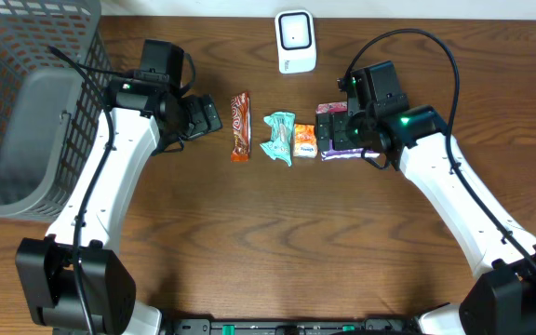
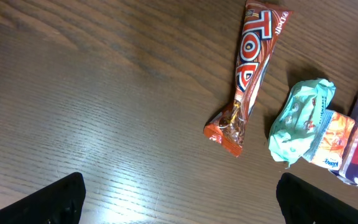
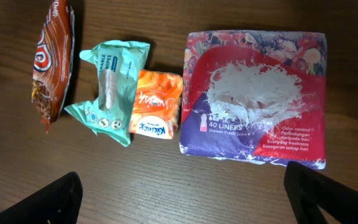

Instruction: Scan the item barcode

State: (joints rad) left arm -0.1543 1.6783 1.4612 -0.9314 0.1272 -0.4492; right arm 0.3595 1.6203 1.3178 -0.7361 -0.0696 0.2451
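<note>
Next, my right gripper takes the liners pack by the free opposite edge (image 3: 324, 99), because the pack lies flat and wide under it with one edge (image 1: 319, 146) against the orange tissue pack.
Four items lie in a row mid-table: a brown chocolate bar (image 1: 240, 126) (image 2: 250, 68) (image 3: 51, 59), a teal wipes pack (image 1: 279, 137) (image 2: 300, 121) (image 3: 107, 87), an orange tissue pack (image 1: 304, 141) (image 2: 334, 140) (image 3: 157, 106) and a purple-red liners pack (image 1: 341, 152) (image 3: 257, 93). No barcode shows on any of them. A white scanner (image 1: 295, 41) stands at the back. My left gripper (image 1: 210, 116) (image 2: 180, 205) is open, left of the bar over bare wood. My right gripper (image 1: 338, 130) (image 3: 185, 199) is open above the liners pack, holding nothing.
A grey mesh basket (image 1: 26, 102) stands at the far left, close behind the left arm. The table's back edge runs just behind the scanner. Bare wood stretches in front of the row of items.
</note>
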